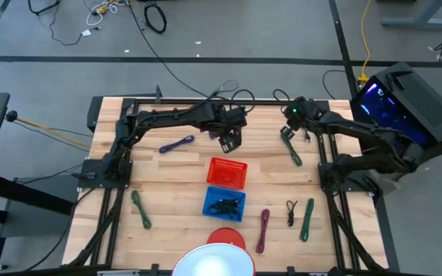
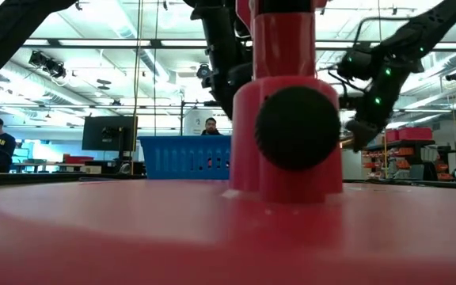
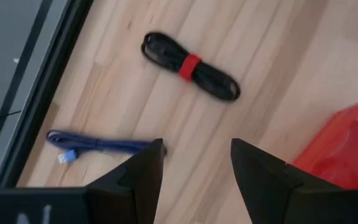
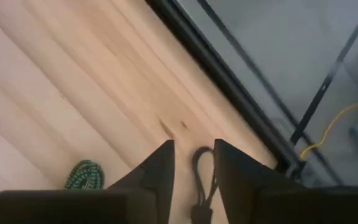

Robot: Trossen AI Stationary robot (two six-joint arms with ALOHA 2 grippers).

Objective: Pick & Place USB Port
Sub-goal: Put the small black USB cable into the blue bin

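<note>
My left gripper should move back first, because it hangs over the black cable with the red tie (image 3: pixel 190 66), and let my right gripper pick up that cable (image 3: pixel 215 83).
Several bundled cables lie flat on the wooden table. Under my left gripper (image 1: pixel 229 140) (image 3: pixel 196 155), which hangs open above the table, are a black cable with a red tie (image 3: pixel 190 65) and a blue cable (image 1: pixel 176 143) (image 3: pixel 98 143). The red basket (image 1: pixel 213 162) (image 3: pixel 347 149) sits just nearer. My right gripper (image 1: pixel 288 132) (image 4: pixel 194 155) is at the far right with its fingers apart. A thin black cable (image 4: pixel 199 171) shows in the gap between them, and a green cable (image 1: pixel 294 153) (image 4: pixel 84 174) lies beside it. My right gripper has the thin black cable's looped end (image 4: pixel 197 155) on the table below its fingers, which slant down toward the left. I cannot tell whether either finger touches the cable.
A blue basket (image 1: pixel 209 203) with black cables in it stands nearer than the red one. Green (image 1: pixel 140 209), purple (image 1: pixel 263 228), black (image 1: pixel 291 212) and green (image 1: pixel 307 218) cables lie toward the near edge. A red object (image 2: pixel 287 127) fills the low view, where people stand in the room behind.
</note>
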